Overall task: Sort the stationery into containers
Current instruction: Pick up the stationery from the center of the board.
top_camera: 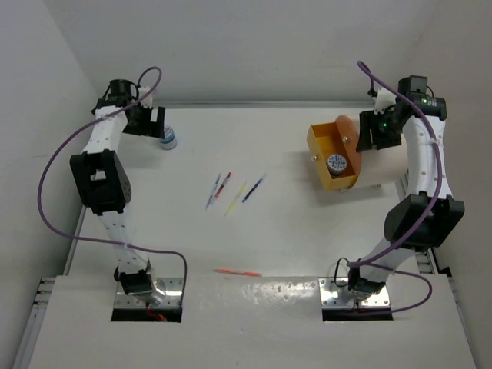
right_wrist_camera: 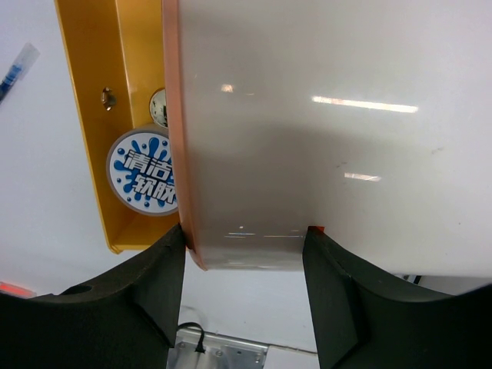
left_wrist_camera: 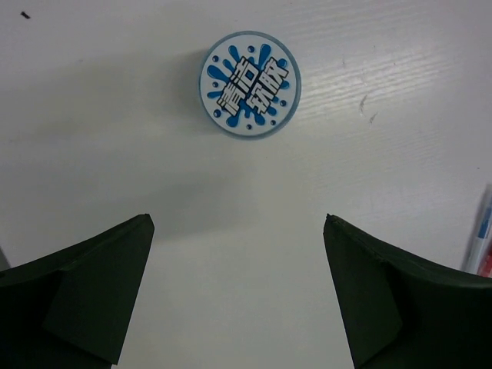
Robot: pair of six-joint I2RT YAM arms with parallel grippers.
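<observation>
The blue-and-white cylinder [top_camera: 168,137] stands free and centred in front of the left gripper's open fingers, so the robot should move toward it next until the fingers are on either side of it [top_camera: 169,144].
A round blue-and-white cylinder [top_camera: 167,139] stands at the back left; in the left wrist view the cylinder [left_wrist_camera: 250,83] lies ahead of my open, empty left gripper [left_wrist_camera: 238,219], apart from it. The cream drum container [right_wrist_camera: 323,115] lies at the back right with its orange drawer [top_camera: 329,156] pulled out. Another cylinder [right_wrist_camera: 143,180] sits in the drawer. My right gripper [right_wrist_camera: 246,231] is shut on the drum's front end, a finger pressed on each side. Several pens [top_camera: 234,189] lie mid-table and an orange-red pen [top_camera: 237,272] lies near the front.
White walls close the table at the back and sides. A pen tip [left_wrist_camera: 483,238] shows at the right edge of the left wrist view. A second round piece [right_wrist_camera: 158,108] is partly hidden behind the drum's orange rim. Arm base plates [top_camera: 146,292] sit at the near edge.
</observation>
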